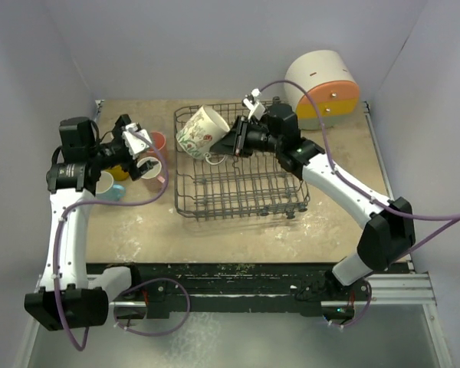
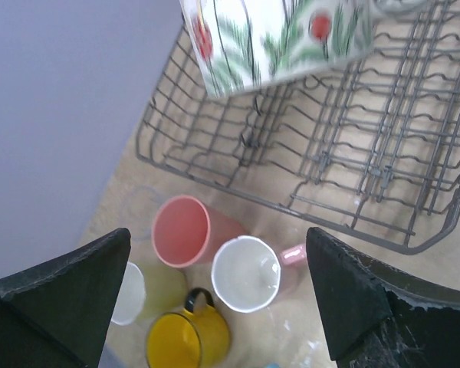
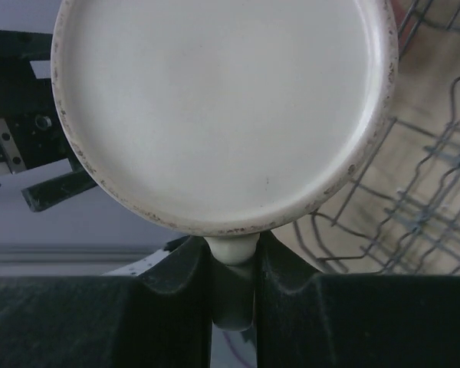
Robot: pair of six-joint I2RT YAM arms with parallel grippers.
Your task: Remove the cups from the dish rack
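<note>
I go on moving my open left gripper toward the mug rim's far edge until its fingers are on both sides of that edge, because the cream floral mug's rim faces that gripper.
My right gripper (image 1: 234, 143) is shut on the handle of the cream floral mug (image 1: 201, 132) and holds it tilted above the far left corner of the dark wire dish rack (image 1: 241, 201). In the right wrist view the mug's base (image 3: 222, 107) fills the frame, with its handle pinched between my jaws (image 3: 234, 264). My left gripper (image 1: 138, 141) is open and empty above the cups standing left of the rack: a salmon tumbler (image 2: 182, 230), a pink mug (image 2: 247, 273), a yellow mug (image 2: 185, 340) and a yellow-green cup (image 2: 142, 291). A light blue cup (image 1: 109, 187) stands nearer.
A round white container (image 1: 323, 86) with orange and yellow drawers stands at the far right behind the rack. Grey walls close the left, back and right sides. The rack (image 2: 330, 176) lies just right of the cup cluster, with the floral mug (image 2: 276, 38) above it.
</note>
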